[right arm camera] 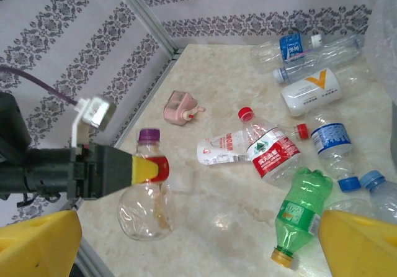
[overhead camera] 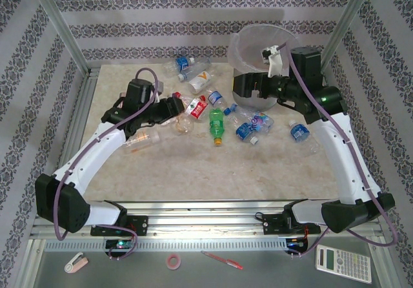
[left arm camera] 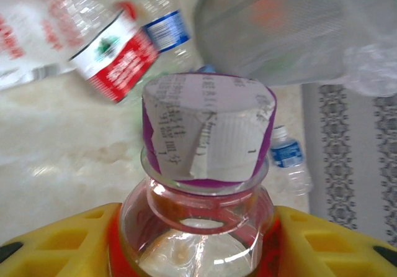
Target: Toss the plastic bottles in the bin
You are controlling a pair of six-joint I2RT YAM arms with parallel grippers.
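Note:
The left gripper holds the purple-capped bottle's red label (right arm camera: pixel 162 168), leaving the bottle's bottom half (right arm camera: pixel 146 212) free, so the right gripper should keep moving there until its fingers close.
My left gripper (overhead camera: pixel 175 109) (left arm camera: pixel 197 247) is shut on the neck of a clear purple-capped bottle (left arm camera: pixel 208 128) (right arm camera: pixel 146 205), held well above the table at mid-left; its yellow pads (right arm camera: pixel 149 169) press both sides of the red-labelled neck. My right gripper (right arm camera: pixel 198 246) (overhead camera: pixel 258 84) hangs open in front of the bin (overhead camera: pixel 248 59) (left arm camera: pixel 279 28), nothing between its fingers. Several plastic bottles lie on the table: a red-labelled one (overhead camera: pixel 195 106) (right arm camera: pixel 268 154), a green one (overhead camera: pixel 216 125) (right arm camera: pixel 299 215), a white one with an orange V (overhead camera: pixel 201 80) (right arm camera: pixel 310 90), and blue-labelled ones (overhead camera: pixel 248 128) (right arm camera: pixel 330 141).
A small pinkish boxy object (right arm camera: pixel 180 109) lies near the far left corner. Another clear bottle (overhead camera: pixel 142 139) lies under the left arm. Metal frame posts (overhead camera: pixel 61 26) and patterned walls close in the table. A calculator (overhead camera: pixel 343 264) and a tape roll (overhead camera: pixel 173 261) lie on the front shelf.

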